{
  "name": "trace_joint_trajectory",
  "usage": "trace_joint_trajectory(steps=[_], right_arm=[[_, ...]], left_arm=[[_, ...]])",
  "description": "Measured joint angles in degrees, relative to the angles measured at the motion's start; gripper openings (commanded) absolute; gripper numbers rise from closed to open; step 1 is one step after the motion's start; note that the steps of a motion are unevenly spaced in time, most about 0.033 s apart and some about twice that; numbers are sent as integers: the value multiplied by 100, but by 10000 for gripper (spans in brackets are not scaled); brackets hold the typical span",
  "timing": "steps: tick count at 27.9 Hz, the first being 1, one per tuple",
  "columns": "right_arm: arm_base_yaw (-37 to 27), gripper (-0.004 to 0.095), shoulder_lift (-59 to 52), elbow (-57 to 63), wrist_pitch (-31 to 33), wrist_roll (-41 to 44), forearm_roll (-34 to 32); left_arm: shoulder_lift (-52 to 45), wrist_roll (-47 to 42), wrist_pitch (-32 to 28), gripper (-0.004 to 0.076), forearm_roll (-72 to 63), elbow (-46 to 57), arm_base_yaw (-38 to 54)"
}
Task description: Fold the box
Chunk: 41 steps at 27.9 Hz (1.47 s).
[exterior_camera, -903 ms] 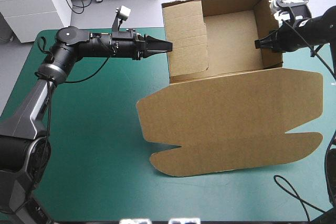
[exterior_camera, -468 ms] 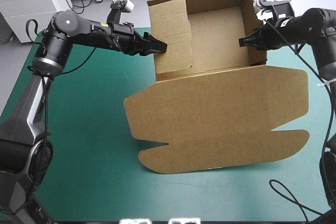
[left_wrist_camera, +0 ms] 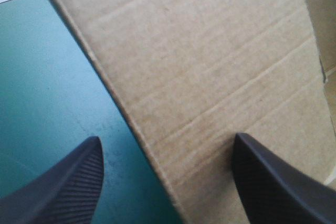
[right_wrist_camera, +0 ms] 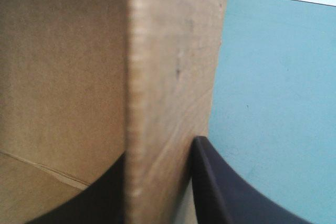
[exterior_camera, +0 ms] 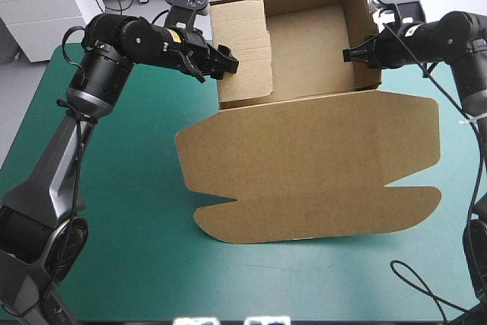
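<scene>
The wide lid point(exterior_camera: 312, 150) is joined to the tray along an unbroken crease point(exterior_camera: 308, 100), so I expect it to slide along flat when the robot pulls the tray.
The brown box point(exterior_camera: 304, 154) is held tilted, with its far part, an open tray point(exterior_camera: 308, 47), lifted off the table and its wide lid open toward the front. My left gripper point(exterior_camera: 226, 63) is at the tray's left wall. In the left wrist view the left gripper point(left_wrist_camera: 168, 140) is open, and that wall's point(left_wrist_camera: 210, 72) edge runs between the spread black fingers. My right gripper point(exterior_camera: 352, 55) is on the tray's right wall. Seen from the right wrist, the right gripper point(right_wrist_camera: 160, 148) is shut on this wall point(right_wrist_camera: 173, 51), one finger on each face.
Bare teal-green cover point(exterior_camera: 129, 211) stretches left of the box and along the front edge. The tray's back wall stands near the table's far edge. A narrower strip of cover point(exterior_camera: 456, 157) lies right of the lid.
The box has slid left and toward the far edge with both grippers. My left arm has risen and turned, and its gripper, pointed shut earlier, now stands open over the left wall.
</scene>
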Motion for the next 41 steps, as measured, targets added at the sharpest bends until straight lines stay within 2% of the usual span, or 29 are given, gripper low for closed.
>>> trace_joint_trajectory(steps=[6, 9, 11, 13, 16, 17, 18, 31, 36, 41], right_arm=[[0, -18, 0, 0, -114, 0, 227], [9, -18, 0, 0, -99, -48, 640], [31, -18, 0, 0, -129, -83, 742], [31, -18, 0, 0, -142, -127, 754], [31, -18, 0, 0, -144, -150, 767], [31, -17, 0, 0, -138, -152, 760], [31, -17, 0, 0, -121, -152, 746], [57, -17, -11, 0, 303, 106, 439], [67, -17, 29, -7, 632, 190, 276], [94, -17, 544, -13, 1117, 344, 63]], left_arm=[[-7, -955, -77, 495, 1242, -5, -345], [0, -1256, -77, 494, 1674, -5, -429], [0, -1328, -71, 461, 1785, -5, -436], [0, -1369, -71, 330, 1817, -5, -436], [0, -1389, -66, 79, 1806, -5, -455], [0, -1389, -66, 15, 1823, -5, -459], [0, -1395, -60, -5, 1857, -5, -459], [21, -1406, -67, -2, 1873, 1, -448], [80, -1319, 65, -2, 1777, 6, -453], [513, -1171, 467, -2, 1737, 18, -465]])
